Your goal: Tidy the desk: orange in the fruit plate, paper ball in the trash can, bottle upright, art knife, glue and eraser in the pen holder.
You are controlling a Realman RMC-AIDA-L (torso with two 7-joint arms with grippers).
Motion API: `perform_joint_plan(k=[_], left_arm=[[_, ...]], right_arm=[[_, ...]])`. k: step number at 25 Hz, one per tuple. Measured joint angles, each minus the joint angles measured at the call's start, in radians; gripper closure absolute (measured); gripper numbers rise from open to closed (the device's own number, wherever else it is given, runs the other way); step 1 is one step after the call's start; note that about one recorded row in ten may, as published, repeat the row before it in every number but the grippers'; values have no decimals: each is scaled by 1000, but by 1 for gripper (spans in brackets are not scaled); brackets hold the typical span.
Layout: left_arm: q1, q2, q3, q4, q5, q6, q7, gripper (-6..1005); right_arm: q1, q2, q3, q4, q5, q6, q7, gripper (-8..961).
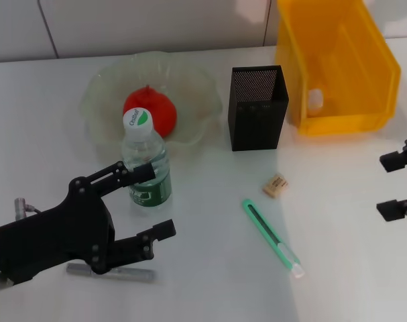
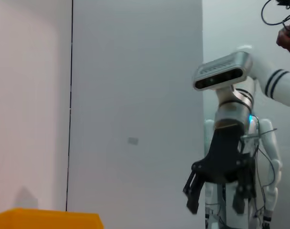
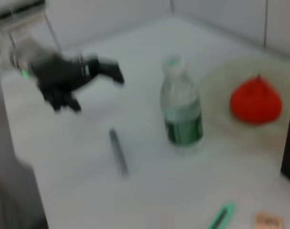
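The art knife (image 1: 267, 228) lies clear of the eraser, so the robot's open right gripper should keep going toward the art knife's pale end (image 1: 289, 258) until its fingers close there.
The bottle (image 1: 145, 161) stands upright with its green label and white cap, in front of the fruit plate (image 1: 102, 90). The orange (image 1: 149, 111) lies in that plate. My left gripper (image 1: 155, 201) is open just in front and to the left of the bottle, and one fingertip overlaps the label. A grey glue stick (image 1: 109, 272) lies under that arm. The green art knife (image 1: 271, 237) and the eraser (image 1: 275, 185) lie on the table in front of the black pen holder (image 1: 257, 107). A paper ball (image 1: 315, 99) sits inside the yellow trash can (image 1: 337, 67). My right gripper (image 1: 397, 184) is open at the right edge.
The right wrist view shows the bottle (image 3: 182, 107), the orange (image 3: 256, 100), the glue stick (image 3: 118, 151) and the left gripper (image 3: 94, 90). The left wrist view looks at a wall, the trash can's rim (image 2: 44, 218) and the right gripper (image 2: 216, 198).
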Motion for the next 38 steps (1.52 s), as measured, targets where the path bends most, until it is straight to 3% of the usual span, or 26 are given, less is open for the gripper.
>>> perform_joint_plan(k=[2,3,9,13,14,18,21,24,26,27,29,32,38], left_arm=[[0,-1,1,-23,-1,-2,1,197],[0,-1,1,-23,-1,-2,1,197],[1,-3,1,-50,-4,-7,1,198],[1,-3,-1,-52,-5,-14,-4,199],[1,-3,-3,-52,-5,-15,-7,199],[2,-4,-6,-53,-7,-15,-12,200],[4,-5,-6,-54,-7,-15,-12,201],[5,-4,0,-54,-7,-19,-9,201],[5,-3,0,-54,-7,-21,-9,201],[4,-1,1,-54,-7,-21,-10,202],[3,1,1,-54,-4,-22,-12,202],[2,3,1,-54,-1,-22,-10,202],[0,3,1,-54,4,-24,-4,204]], right_arm=[[60,-2,-131,-55,-160,-7,5,129],[60,-2,-131,-55,-160,-7,5,129],[148,15,-375,-113,-332,6,-44,129],[152,28,-438,-140,-357,37,-88,130],[153,39,-461,-147,-377,53,-111,130],[155,48,-473,-144,-400,75,-87,133],[179,49,-485,-133,-423,85,103,135],[186,53,-559,-144,-446,107,466,135],[181,55,-581,-148,-448,118,536,135],[164,58,-642,-151,-452,139,655,134],[151,59,-680,-151,-459,155,706,134],[97,61,-837,-126,-536,267,841,134],[61,63,-922,-55,-550,409,920,137]])
